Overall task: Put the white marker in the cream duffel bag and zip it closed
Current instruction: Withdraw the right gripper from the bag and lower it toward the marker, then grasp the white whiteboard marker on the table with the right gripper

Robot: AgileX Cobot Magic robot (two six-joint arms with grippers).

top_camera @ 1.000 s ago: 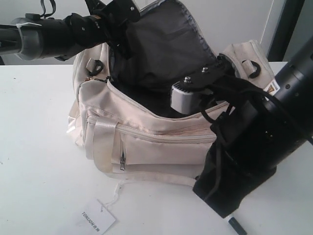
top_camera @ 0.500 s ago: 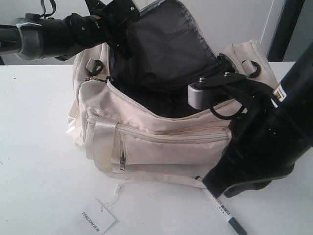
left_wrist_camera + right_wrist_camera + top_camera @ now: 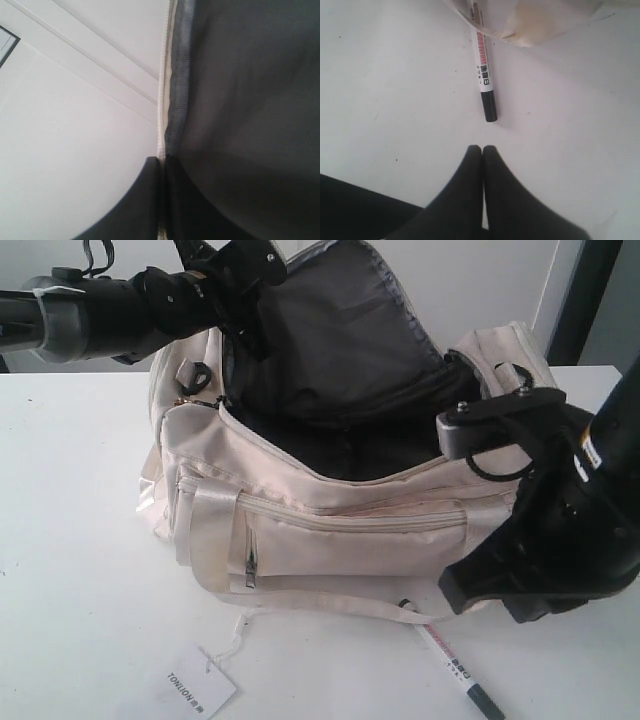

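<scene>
I can see the white marker's dark cap lying clear of the strap, so I should go on lowering my right gripper toward that cap until its fingers can open around it.
The cream duffel bag stands open on the table, its dark grey lined flap raised. My left gripper is shut on the flap's zipper edge and holds it up; its arm reaches in from the left. The white marker lies on the table in front of the bag's right end, dark cap pointing away from the bag. In the right wrist view the marker lies just beyond my right gripper, which is shut and empty, a little short of the cap.
A white paper tag with black letters lies on a string in front of the bag. The right arm hangs over the table beside the bag's right end. A strap trails along the bag's base near the marker.
The right arm has swung right and back, off the bag's opening, uncovering the marker on the table. The left arm still holds the flap up unchanged.
</scene>
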